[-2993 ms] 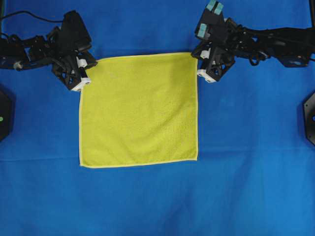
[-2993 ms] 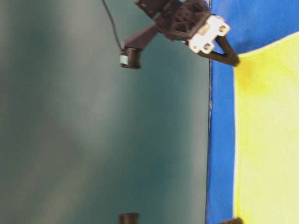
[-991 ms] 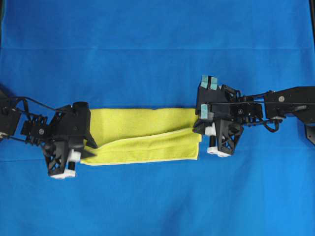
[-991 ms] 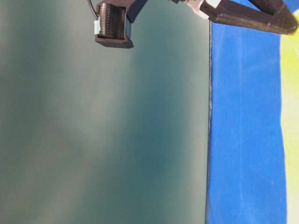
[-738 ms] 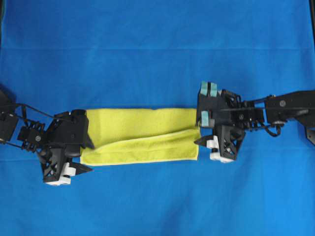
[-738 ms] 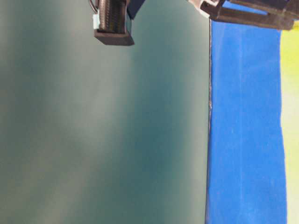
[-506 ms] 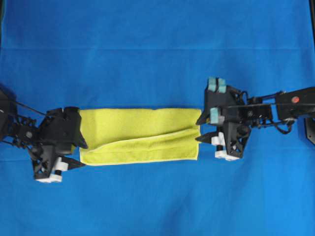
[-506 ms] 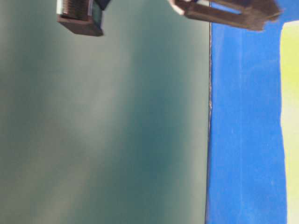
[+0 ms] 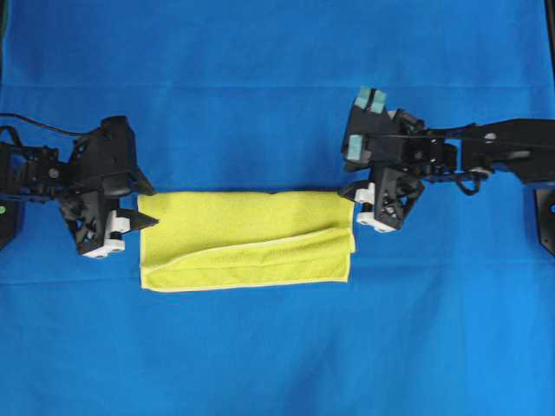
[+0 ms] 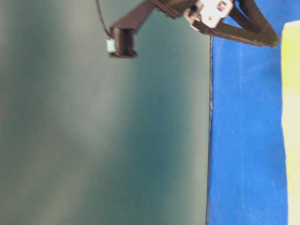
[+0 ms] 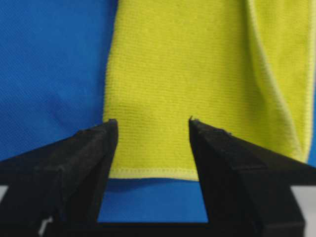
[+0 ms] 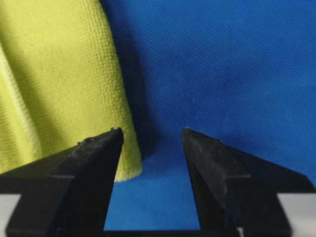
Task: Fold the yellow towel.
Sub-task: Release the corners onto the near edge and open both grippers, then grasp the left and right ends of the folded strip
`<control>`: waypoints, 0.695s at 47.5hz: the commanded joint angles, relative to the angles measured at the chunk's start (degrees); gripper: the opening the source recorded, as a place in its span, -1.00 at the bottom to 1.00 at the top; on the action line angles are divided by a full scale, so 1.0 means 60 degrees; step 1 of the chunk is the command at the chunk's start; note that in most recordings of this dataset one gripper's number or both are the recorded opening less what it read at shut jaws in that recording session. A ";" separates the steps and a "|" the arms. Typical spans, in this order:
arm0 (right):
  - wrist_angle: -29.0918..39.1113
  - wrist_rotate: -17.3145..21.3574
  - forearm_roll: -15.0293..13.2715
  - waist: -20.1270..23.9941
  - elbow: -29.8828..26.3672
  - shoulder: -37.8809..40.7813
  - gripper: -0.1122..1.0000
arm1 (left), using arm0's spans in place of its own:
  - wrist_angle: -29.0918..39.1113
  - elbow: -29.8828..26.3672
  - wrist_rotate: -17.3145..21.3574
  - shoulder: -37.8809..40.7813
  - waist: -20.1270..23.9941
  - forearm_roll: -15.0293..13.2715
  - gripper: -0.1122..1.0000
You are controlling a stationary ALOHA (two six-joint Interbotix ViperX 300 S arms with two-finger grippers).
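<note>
The towel's layers [image 9: 247, 221] will still be uneven along the towel's edge when I fold the towel over, because the upper layer lies at a slant across the towel's front [image 9: 251, 249].
The yellow towel [image 9: 247, 238] lies folded in half as a long strip on the blue cloth, its upper layer slanting a little across the front. My left gripper [image 9: 147, 206] is open and empty at the towel's left end, near its far corner. In the left wrist view the towel's hem [image 11: 153, 173] lies between the open jaws of the left gripper [image 11: 150, 126]. My right gripper [image 9: 349, 204] is open and empty at the towel's far right corner. In the right wrist view the towel's corner [image 12: 59, 89] lies by the left fingertip of the right gripper [image 12: 150, 133].
The blue cloth [image 9: 277, 87] covers the whole table. In the table-level view the right gripper's fingers [image 10: 248, 28] hang near the top, with a strip of the towel [image 10: 293, 117] at the right edge. Black arm bases [image 9: 545, 217] sit at both sides.
The flat towel was folded in half toward the front. In the last half second both open grippers moved from the towel's front edge to its far edge.
</note>
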 commanded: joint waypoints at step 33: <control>-0.0352 0.0205 0.0190 0.0205 -0.0293 0.0630 -0.16 | -0.0571 -0.0015 -0.0176 0.1362 0.0264 -0.0015 0.08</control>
